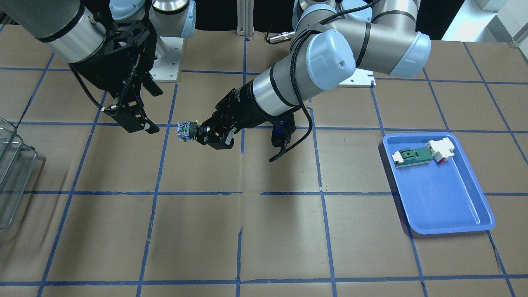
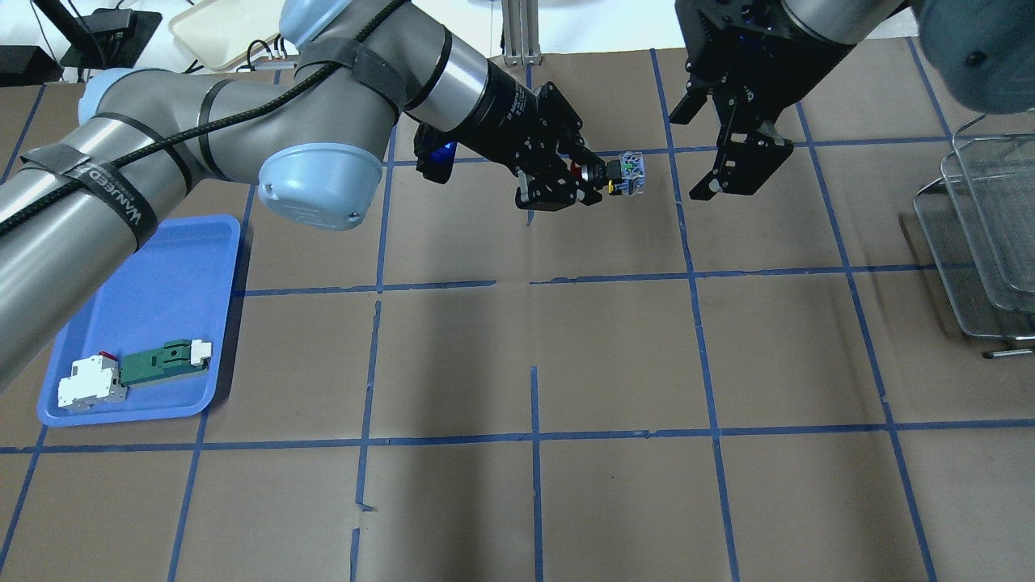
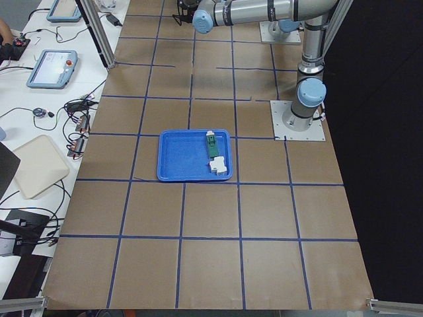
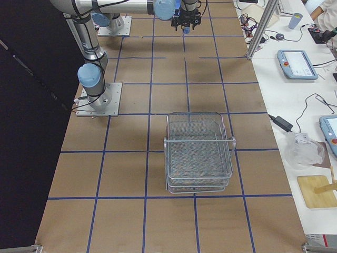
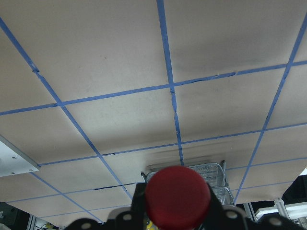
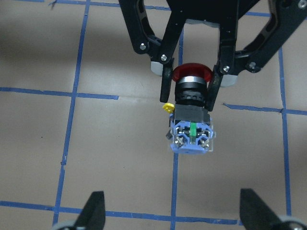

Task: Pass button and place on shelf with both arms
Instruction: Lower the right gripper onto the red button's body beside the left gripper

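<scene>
I expect the red cap [image 6: 192, 72] to stay attached and come along when I carry the block, because the blue-white block sits flush [image 6: 191, 109] against the black body.
My left gripper [image 2: 594, 176] is shut on the button [image 2: 627, 174] and holds it level above the table, its blue-white block pointing at my right gripper. It grips the black body just behind the red cap [image 6: 191, 74]. The button also shows in the front view [image 1: 186, 131], and its red cap fills the bottom of the left wrist view [image 5: 177, 197]. My right gripper [image 2: 732, 187] is open and empty, a short way from the button's block [image 6: 191, 139]. The wire-mesh shelf [image 2: 982, 242] stands at the table's right end, also seen in the right side view [image 4: 199, 153].
A blue tray [image 2: 162, 283] lies at the left end, holding a green-and-white component [image 2: 166, 362] and a white block [image 2: 89, 381]. The table is brown with a blue tape grid. Arm base plates sit at the robot's edge of the table.
</scene>
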You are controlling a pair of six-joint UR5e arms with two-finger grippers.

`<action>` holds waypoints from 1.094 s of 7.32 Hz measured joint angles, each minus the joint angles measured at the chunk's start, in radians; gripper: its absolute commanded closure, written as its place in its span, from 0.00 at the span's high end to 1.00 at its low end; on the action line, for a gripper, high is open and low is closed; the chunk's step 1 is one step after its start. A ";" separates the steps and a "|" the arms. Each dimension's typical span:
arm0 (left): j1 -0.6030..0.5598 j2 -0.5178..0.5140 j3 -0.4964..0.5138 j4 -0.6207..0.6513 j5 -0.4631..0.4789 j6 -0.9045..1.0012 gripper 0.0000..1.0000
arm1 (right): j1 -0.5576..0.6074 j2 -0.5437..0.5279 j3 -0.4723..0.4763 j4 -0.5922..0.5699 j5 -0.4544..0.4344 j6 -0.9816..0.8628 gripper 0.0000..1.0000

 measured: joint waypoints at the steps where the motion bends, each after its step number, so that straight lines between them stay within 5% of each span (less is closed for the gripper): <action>1: -0.001 0.002 0.000 0.001 -0.001 -0.007 0.00 | 0.024 0.015 -0.003 -0.014 0.001 0.048 1.00; 8: -0.004 0.020 -0.004 0.001 -0.002 -0.011 0.00 | 0.066 0.056 0.008 -0.079 0.004 0.179 1.00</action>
